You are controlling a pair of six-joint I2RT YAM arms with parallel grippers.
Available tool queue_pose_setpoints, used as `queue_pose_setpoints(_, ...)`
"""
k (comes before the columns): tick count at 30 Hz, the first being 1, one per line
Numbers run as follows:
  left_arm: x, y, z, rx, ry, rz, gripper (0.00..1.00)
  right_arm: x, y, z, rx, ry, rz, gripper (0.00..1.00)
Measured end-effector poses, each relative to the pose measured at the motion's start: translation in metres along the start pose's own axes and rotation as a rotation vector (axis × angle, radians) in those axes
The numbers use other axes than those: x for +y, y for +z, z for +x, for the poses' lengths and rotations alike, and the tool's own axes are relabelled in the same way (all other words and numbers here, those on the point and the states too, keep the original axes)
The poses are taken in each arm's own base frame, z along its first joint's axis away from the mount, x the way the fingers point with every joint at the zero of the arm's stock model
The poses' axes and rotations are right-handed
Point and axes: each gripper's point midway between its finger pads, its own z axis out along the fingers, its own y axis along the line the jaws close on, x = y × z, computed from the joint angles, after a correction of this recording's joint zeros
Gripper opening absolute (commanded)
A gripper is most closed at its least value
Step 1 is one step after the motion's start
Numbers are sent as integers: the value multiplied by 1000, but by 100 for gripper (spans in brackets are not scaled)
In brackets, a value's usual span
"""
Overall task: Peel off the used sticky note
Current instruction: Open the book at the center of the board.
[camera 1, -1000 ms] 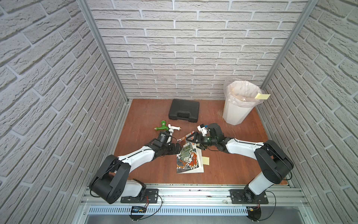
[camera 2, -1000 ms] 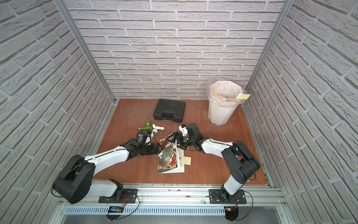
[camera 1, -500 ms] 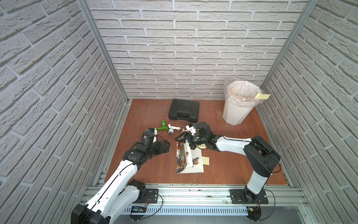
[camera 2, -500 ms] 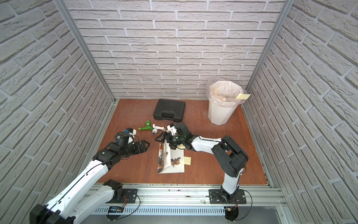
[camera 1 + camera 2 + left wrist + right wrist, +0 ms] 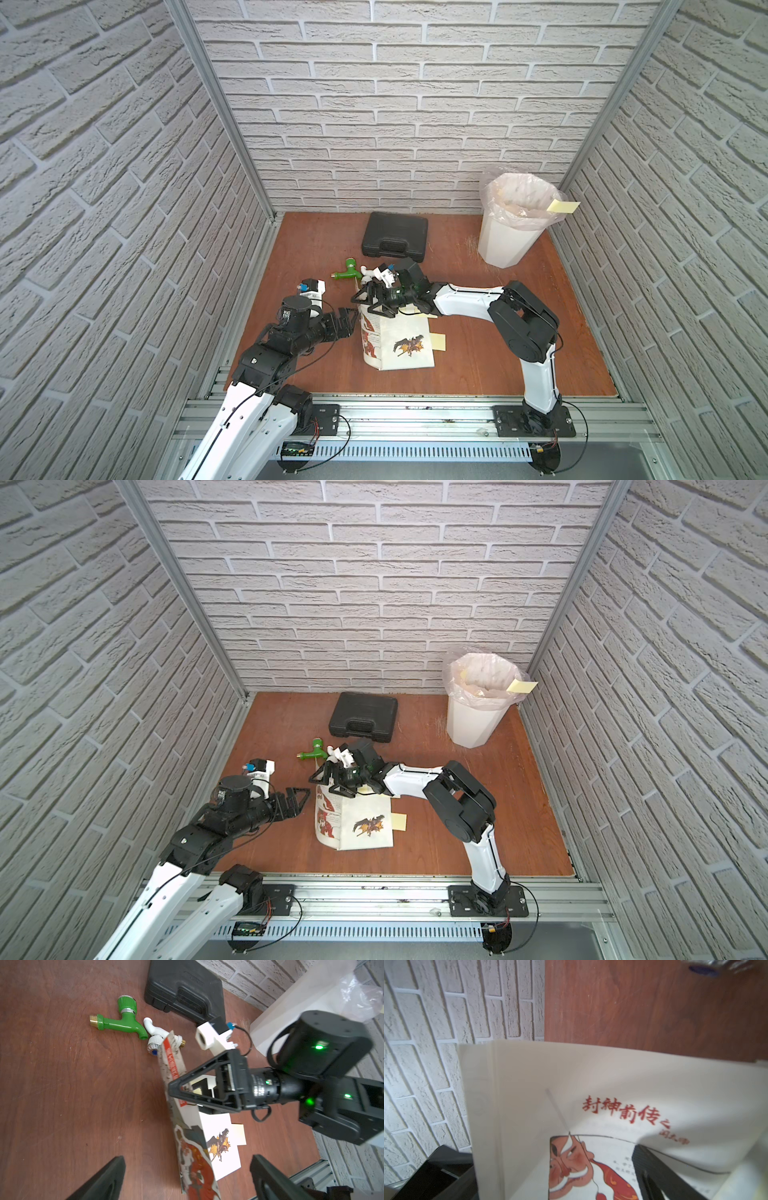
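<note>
The book's front (image 5: 392, 325) cover (image 5: 369, 340) is standing on edge, so my left gripper should move over it and keep the book open before my right gripper peels off the sticky note.
An illustrated book (image 5: 405, 345) lies mid-table with its front cover (image 5: 371, 334) raised on edge. A pale yellow sticky note (image 5: 437, 343) pokes out from the book's right side, also seen as a sticky note (image 5: 239, 1134) in the left wrist view. My right gripper (image 5: 368, 301) hangs open over the book's far end, jaws either side of the raised cover; the right wrist view shows a page (image 5: 591, 1095) between them. My left gripper (image 5: 347, 322) is open, just left of the cover, not touching it.
A black case (image 5: 395, 237) lies at the back. A green tap (image 5: 347, 272) and a white tap (image 5: 368, 274) lie just behind the book. A lined white bin (image 5: 513, 224) stands back right with a yellow note (image 5: 563, 206) on its rim.
The left arm left the book, swung out left, and its gripper is now back near the cover. The right gripper shifted left, and the cover now stands up.
</note>
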Motion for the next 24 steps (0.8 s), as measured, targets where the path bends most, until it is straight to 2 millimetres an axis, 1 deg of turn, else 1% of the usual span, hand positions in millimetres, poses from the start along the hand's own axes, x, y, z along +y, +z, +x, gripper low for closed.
queue_pose_setpoints(3,-6,-7,0,-13,6,29,98,-19,12,-2,11,21,38,100)
queue_pose_setpoints(5,-12,-13,-3,-26,12,55,98,-27,18,-3,19,31,56,100)
queue_pose_setpoints(7,-18,-15,-4,-31,18,83,98,-29,22,-5,24,34,63,100)
queue_pose_setpoints(9,-22,-13,-3,-25,17,103,98,-27,24,-7,25,31,60,100)
queue_pose_setpoints(12,-27,-1,5,7,23,135,99,-24,27,-10,25,23,46,100)
queue_pose_setpoints(16,-30,26,29,100,37,145,98,-22,29,-11,32,31,21,100)
queue_pose_setpoints(19,-32,43,46,168,53,134,98,-15,29,-15,35,50,-24,100)
queue_pose_setpoints(21,-36,51,51,189,71,132,98,-7,30,-19,31,59,-68,100)
queue_pose_setpoints(24,-43,59,52,191,89,139,98,5,29,-27,19,77,-140,100)
